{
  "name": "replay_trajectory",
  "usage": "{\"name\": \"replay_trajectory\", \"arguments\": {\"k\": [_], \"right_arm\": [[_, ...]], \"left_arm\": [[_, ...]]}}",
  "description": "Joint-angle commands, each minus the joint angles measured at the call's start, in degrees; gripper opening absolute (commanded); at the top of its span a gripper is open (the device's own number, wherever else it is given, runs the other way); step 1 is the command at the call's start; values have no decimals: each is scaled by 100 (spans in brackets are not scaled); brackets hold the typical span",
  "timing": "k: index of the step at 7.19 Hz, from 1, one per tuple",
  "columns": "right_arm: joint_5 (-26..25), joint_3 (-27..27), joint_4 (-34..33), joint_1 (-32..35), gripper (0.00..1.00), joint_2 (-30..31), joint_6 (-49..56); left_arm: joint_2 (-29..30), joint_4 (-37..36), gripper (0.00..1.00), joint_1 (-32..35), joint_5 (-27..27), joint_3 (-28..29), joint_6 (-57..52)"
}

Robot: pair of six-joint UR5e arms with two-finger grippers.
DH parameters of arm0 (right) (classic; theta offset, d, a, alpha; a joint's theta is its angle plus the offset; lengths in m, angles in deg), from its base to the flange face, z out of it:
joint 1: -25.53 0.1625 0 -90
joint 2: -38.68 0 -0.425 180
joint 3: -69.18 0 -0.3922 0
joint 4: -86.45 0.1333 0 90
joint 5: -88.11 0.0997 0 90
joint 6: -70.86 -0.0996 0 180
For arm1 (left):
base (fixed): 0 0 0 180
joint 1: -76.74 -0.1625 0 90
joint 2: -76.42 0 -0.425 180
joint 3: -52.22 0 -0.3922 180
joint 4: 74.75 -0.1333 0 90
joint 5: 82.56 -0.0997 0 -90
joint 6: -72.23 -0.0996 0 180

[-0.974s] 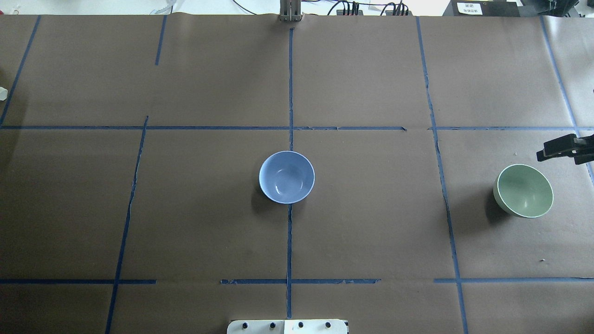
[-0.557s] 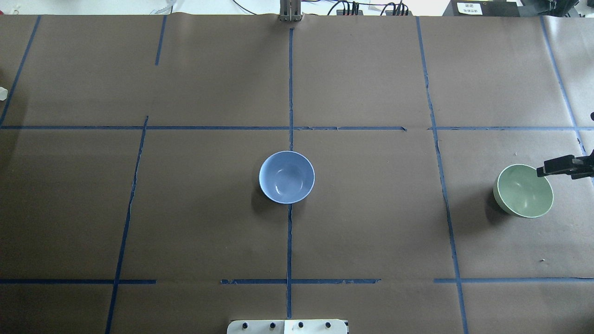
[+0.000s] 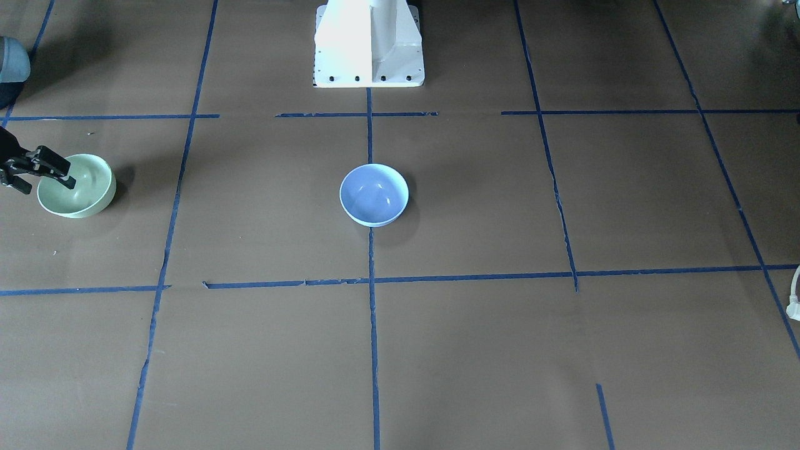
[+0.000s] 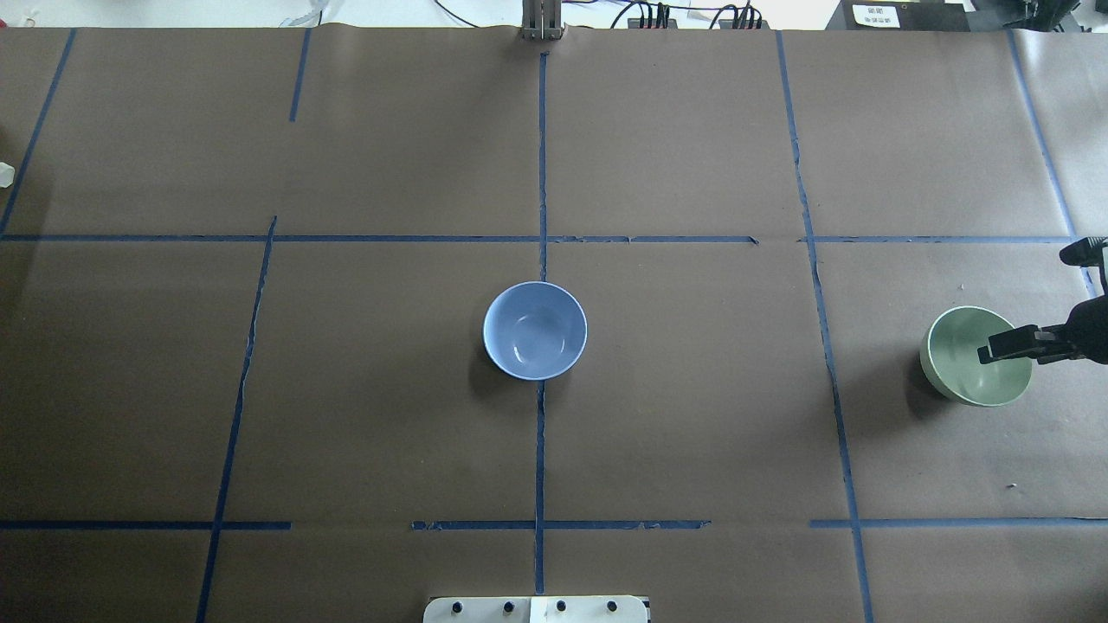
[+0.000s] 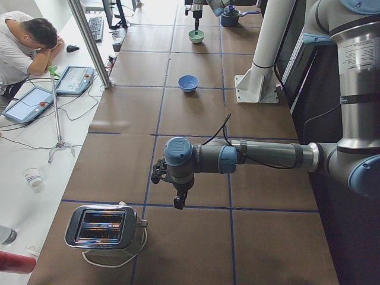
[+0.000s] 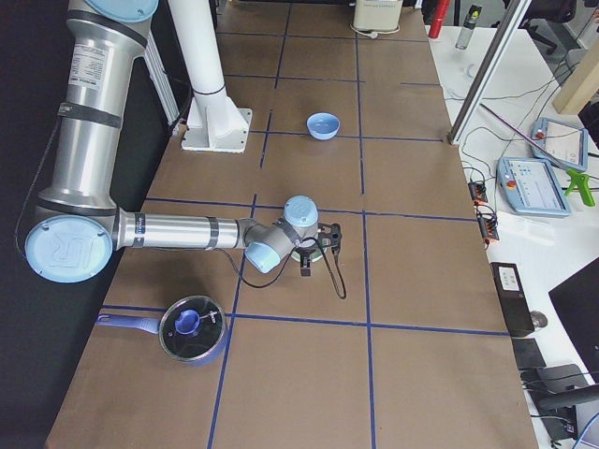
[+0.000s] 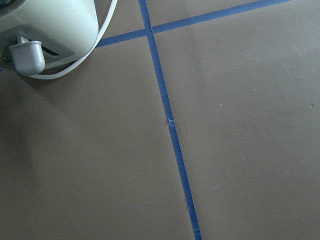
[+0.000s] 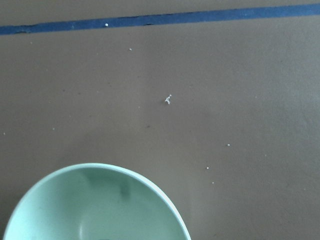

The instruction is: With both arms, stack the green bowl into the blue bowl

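When I lower the green bowl, I expect it to nest deep, leaving only a thin blue edge: the blue bowl is empty and similarly flared.
The green bowl stands upright at the table's right side; it also shows in the front view and the right wrist view. The blue bowl stands upright at the table's centre, on the middle tape line. My right gripper is open at the green bowl's outer rim, with one finger over the inside and the other outside. My left gripper hangs over bare table far to the left, near a toaster. I cannot tell whether it is open or shut.
A chrome toaster with a white cord and plug stands at the left end. A pot with a dark glass lid stands beyond the green bowl at the right end. The white pedestal stands mid-table on the robot's side.
My right gripper has moved from behind the green bowl toward the robot's side and inward, onto the bowl's right rim. Both bowls have stayed put.
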Motion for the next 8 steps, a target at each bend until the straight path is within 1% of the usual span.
{"name": "replay_trajectory", "arguments": {"k": [1,3,5,6,7,8], "right_arm": [[14,19,5,-27,2,6,-104],[58,115,5,-18,0,6,-122],[391,597,-265,-18,0,-160,-139],[636,904,-1164,78,0,-814,-226],[586,1142,-2234,70,0,-1578,-593],[560,1153,-2923,-148,0,-2403,-1153]], "left_arm": [[24,0,100,0,1,0,9],[42,0,100,0,1,-8,9],[42,0,100,0,19,-17,1],[42,0,100,0,27,-17,1],[42,0,100,0,36,-8,18],[42,-9,100,0,36,-61,331]]}}
